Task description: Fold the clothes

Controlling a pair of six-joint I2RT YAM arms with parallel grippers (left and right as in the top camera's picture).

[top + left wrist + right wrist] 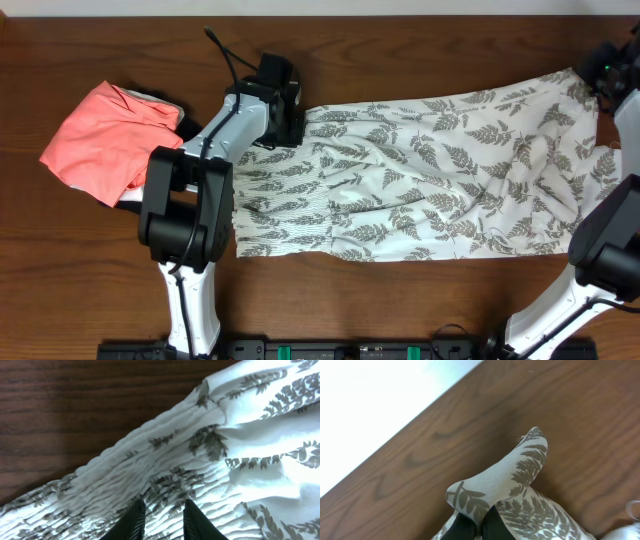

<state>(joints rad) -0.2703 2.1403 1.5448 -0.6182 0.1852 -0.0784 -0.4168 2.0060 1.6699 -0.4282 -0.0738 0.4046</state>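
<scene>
The skirt's creases (pixel 545 188) are bunched up under the hem corner that my right gripper is holding, so next my right gripper lets go of the hem corner and pulls out the hem's nearer part (pixel 604 172).
The white dress with grey-green fern print (pixel 430 175) lies spread lengthwise across the table. My left gripper (pixel 290 125) sits at its far left corner, over the ruched bodice (pixel 150 470). Its two black fingers (pixel 164 515) are slightly apart, resting on the ruched fabric, and I cannot tell if cloth is pinched. My right gripper (pixel 605 75) is at the dress's far right corner. Its fingers (pixel 481 522) are shut on a fold of the printed hem (pixel 505 477), which stands up above the table.
A coral-pink garment (pixel 105 135) lies crumpled at the far left, on top of something dark, close to the left arm (pixel 190 200). The table's far edge (pixel 395 430) runs near the right gripper. Bare wood (pixel 400 50) lies beyond the dress.
</scene>
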